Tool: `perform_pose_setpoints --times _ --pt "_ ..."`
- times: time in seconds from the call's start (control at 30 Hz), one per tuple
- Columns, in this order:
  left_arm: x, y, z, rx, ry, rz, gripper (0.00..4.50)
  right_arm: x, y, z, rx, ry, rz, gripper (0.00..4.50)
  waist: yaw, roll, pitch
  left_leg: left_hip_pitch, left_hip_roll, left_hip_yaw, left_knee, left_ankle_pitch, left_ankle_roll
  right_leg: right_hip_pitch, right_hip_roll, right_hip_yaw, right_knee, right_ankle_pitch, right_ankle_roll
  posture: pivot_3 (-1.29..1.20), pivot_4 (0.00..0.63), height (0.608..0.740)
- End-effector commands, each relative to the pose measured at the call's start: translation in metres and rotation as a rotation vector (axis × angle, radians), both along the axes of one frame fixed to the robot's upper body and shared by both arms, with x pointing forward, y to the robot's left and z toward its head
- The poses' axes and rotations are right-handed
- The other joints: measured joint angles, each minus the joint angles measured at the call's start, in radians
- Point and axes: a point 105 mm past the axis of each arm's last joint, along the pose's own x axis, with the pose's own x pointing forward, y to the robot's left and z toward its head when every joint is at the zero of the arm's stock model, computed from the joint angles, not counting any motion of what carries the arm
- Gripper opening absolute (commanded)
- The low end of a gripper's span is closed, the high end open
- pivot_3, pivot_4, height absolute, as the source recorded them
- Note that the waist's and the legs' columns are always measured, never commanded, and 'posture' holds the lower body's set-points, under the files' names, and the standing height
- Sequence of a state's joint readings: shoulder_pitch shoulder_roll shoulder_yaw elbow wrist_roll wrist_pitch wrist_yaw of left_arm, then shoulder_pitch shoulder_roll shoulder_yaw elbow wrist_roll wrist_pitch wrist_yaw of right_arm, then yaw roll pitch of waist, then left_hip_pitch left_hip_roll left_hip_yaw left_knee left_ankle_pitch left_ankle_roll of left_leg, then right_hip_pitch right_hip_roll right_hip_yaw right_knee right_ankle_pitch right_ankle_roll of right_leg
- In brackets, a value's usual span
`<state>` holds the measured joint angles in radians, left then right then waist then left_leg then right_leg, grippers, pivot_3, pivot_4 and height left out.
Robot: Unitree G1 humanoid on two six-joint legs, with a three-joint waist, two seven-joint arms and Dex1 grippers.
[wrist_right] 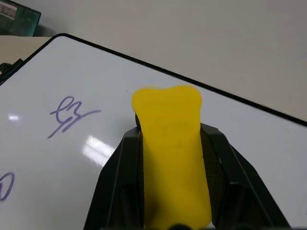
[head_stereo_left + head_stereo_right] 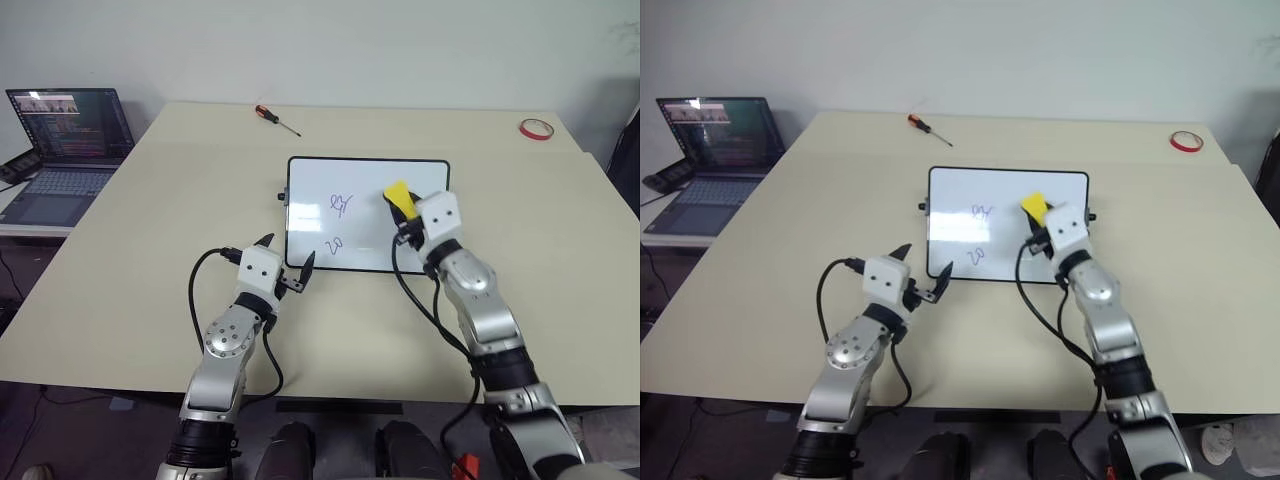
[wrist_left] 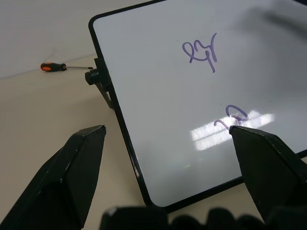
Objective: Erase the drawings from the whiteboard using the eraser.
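Note:
My right gripper should first wipe the eraser (image 2: 400, 198) left across the looping scribble (image 2: 340, 205), because the eraser is over a clean part of the whiteboard, away from both drawings.
The whiteboard (image 2: 310, 190) stands tilted in the middle of the table. Two of the drawings show on it in blue marker: a looping scribble (image 2: 342, 205) near its centre and a smaller one (image 2: 334, 245) nearer to me. My right gripper (image 2: 405, 212) hovers over the board's right part, shut on the yellow eraser (image 2: 398, 192), which sticks out past the fingers (image 1: 120, 172) towards the board's far edge. My left gripper (image 2: 285, 256) stands open at the board's near left corner, with nothing between its fingers (image 3: 81, 158).
An orange-handled screwdriver (image 2: 275, 118) lies on the far side of the table. A red tape ring (image 2: 536, 128) sits at the far right corner. An open laptop (image 2: 70, 140) stands on a side desk to the left.

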<state>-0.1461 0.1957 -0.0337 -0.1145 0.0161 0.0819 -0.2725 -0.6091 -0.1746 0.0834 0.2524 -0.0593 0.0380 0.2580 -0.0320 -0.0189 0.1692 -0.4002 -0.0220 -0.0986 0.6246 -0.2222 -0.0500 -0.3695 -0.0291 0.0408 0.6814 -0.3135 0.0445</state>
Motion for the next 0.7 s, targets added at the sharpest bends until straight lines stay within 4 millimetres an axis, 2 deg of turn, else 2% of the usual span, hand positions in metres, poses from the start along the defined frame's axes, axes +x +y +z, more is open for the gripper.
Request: perform_pose_setpoints --times 0.03,0.2,0.27,0.33,0.4,0.5,0.7 --pt "0.003 -0.004 0.015 -0.005 -0.057 -0.014 4.50 0.013 0.019 0.025 -0.004 -0.085 0.042 1.22 0.000 0.000 0.000 0.000 0.000 0.000 0.000 0.000 0.000 0.000 0.000 0.000 0.000 0.000 0.000 0.00 0.150 0.740" --pt "0.004 -0.003 0.018 -0.002 -0.069 -0.008 4.50 0.027 0.042 0.026 -0.014 -0.071 0.071 1.22 -0.001 0.000 0.000 0.000 0.000 0.001 -0.001 0.000 0.000 -0.001 0.000 0.001 0.000 0.000 0.000 0.00 0.150 0.740" --pt "0.003 0.000 0.019 0.000 -0.074 0.004 4.50 0.026 0.059 0.015 -0.033 -0.028 0.102 1.22 -0.001 0.000 0.000 0.000 0.000 0.001 -0.001 0.000 0.000 -0.001 0.000 0.001 0.000 0.000 0.000 0.00 0.150 0.740" --pt "0.002 0.002 0.020 0.001 -0.076 0.011 4.50 0.025 0.067 -0.003 -0.083 0.034 0.116 1.22 -0.002 0.000 0.000 0.000 0.000 0.001 -0.001 0.000 0.000 -0.001 0.000 0.001 0.000 0.000 0.000 0.00 0.150 0.740" --pt "0.001 0.002 0.021 0.002 -0.078 0.015 4.50 0.024 0.069 -0.023 -0.142 0.106 0.123 1.22 -0.001 0.000 0.000 0.000 0.000 0.001 -0.001 0.000 0.000 -0.002 0.000 0.001 0.000 0.000 0.000 0.00 0.150 0.740" --pt "0.000 0.004 0.022 0.004 -0.082 0.020 4.50 0.018 0.069 -0.042 -0.203 0.162 0.147 1.22 -0.001 0.000 0.000 0.000 0.000 0.000 0.000 0.000 0.000 -0.001 0.000 0.001 0.001 0.000 0.000 0.00 0.150 0.740" --pt "-0.001 0.004 0.021 0.005 -0.081 0.025 4.50 -0.001 0.073 -0.056 -0.244 0.189 0.228 1.22 -0.001 0.001 0.000 0.002 0.001 0.000 0.000 0.000 0.000 0.001 0.000 0.000 0.002 0.001 -0.001 0.00 0.150 0.740"
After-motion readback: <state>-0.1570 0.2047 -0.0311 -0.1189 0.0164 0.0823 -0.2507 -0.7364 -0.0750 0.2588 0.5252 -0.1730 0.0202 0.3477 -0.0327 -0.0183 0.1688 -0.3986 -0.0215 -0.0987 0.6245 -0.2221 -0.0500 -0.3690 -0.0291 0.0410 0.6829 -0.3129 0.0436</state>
